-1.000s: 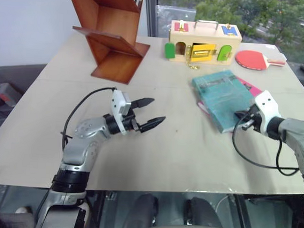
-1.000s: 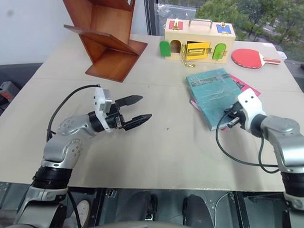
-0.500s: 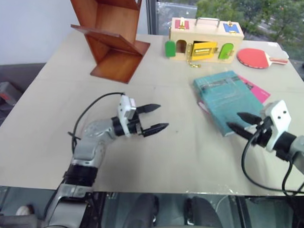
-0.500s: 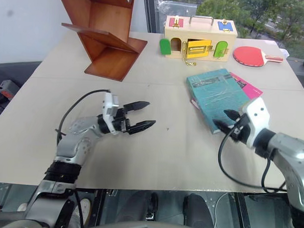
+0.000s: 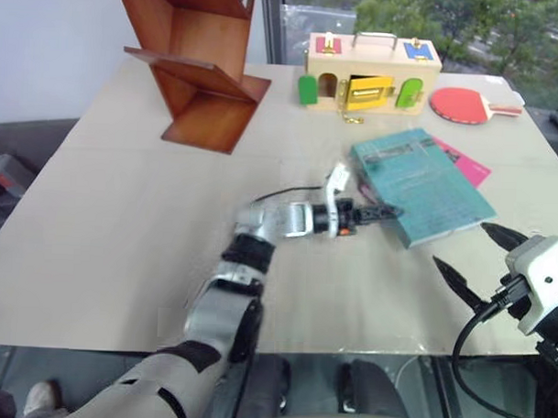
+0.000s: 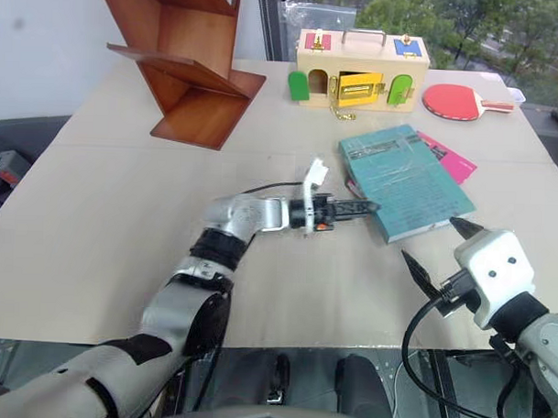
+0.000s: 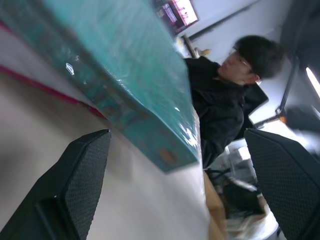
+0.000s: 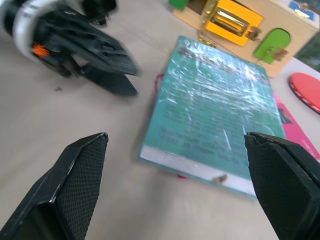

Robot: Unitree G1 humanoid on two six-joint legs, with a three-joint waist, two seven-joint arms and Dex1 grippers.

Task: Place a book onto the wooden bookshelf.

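Note:
I expect the teal book (image 5: 425, 188) to come away alone when I lift it, leaving the pink book behind, as the pink book's corner (image 5: 467, 166) sticks out crooked underneath.
The book (image 5: 422, 182), thick and teal, lies flat on the table's right half, on top of a thinner pink book (image 5: 468, 163). My left gripper (image 5: 380, 212) reaches across to the book's near left edge, open, its fingers level with that edge; in the left wrist view the book (image 7: 125, 65) lies just ahead between the spread fingers. My right gripper (image 5: 474, 254) hovers open near the table's front right, apart from the book (image 8: 215, 115), nothing in it. The wooden bookshelf (image 5: 197, 69), reddish-brown and slanted, stands at the far left.
A pale wooden box (image 5: 371, 70) with coloured doors and a red paddle (image 5: 466, 104) sit at the far edge behind the book. A person (image 7: 220, 95) in dark clothes shows beyond the table in the left wrist view.
My left arm has swung right across the table to the book's edge and rolled. The right gripper has let go of the book, opened and drawn back towards the front.

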